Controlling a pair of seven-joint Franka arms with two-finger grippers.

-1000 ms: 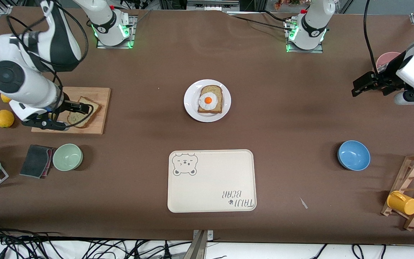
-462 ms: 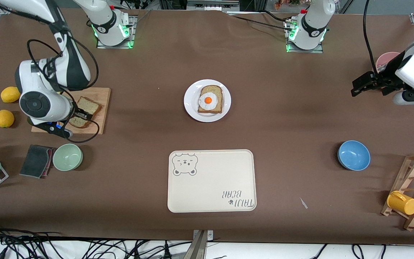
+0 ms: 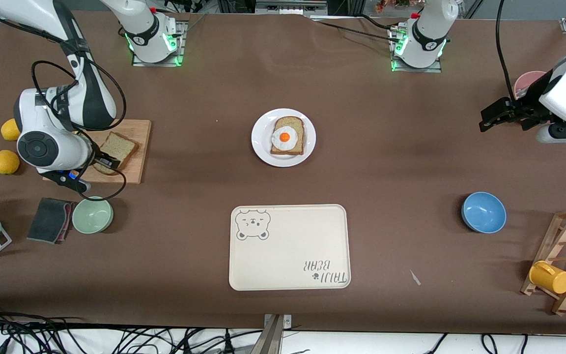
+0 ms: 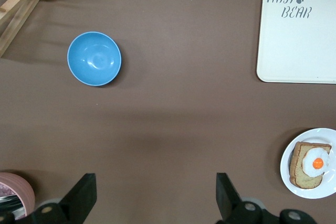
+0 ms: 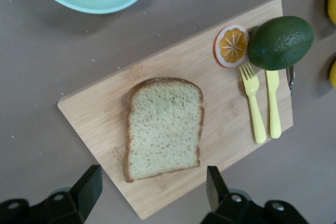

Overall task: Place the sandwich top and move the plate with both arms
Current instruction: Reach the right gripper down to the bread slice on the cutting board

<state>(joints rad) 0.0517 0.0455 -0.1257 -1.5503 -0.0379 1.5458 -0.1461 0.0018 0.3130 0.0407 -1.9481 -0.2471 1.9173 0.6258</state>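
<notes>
The sandwich top (image 5: 165, 128) is lying flat and has a thick crust rim (image 5: 128, 142). It will tilt but stay in shape when I carry it by one edge.
The sandwich top (image 3: 117, 150) (image 5: 164, 128), a plain speckled slice, lies flat on a wooden cutting board (image 3: 133, 169) (image 5: 220, 129) at the right arm's end of the table. My right gripper (image 3: 95, 166) (image 5: 152, 187) hangs open over the board's edge, its fingertips just past one end of the slice and wider than it, nothing gripped. The white plate (image 3: 261, 147) (image 4: 310, 191) sits mid-table and carries a slice with a fried egg (image 3: 284, 137). My left gripper (image 3: 490, 119) (image 4: 155, 192) waits open over bare table at the left arm's end.
An avocado (image 5: 280, 42), orange half (image 5: 231, 45), yellow fork (image 5: 252, 103) and knife (image 5: 273, 103) share the board. Pale green bowl (image 3: 92, 214), dark cloth (image 3: 49, 220), lemons (image 3: 5, 162), bear-print tray (image 3: 289, 247), blue bowl (image 3: 483, 212), mug rack (image 3: 565, 260).
The right arm's wrist has come down from higher up, toward the board's front edge. The slice has stayed on the board. The left arm has barely moved.
</notes>
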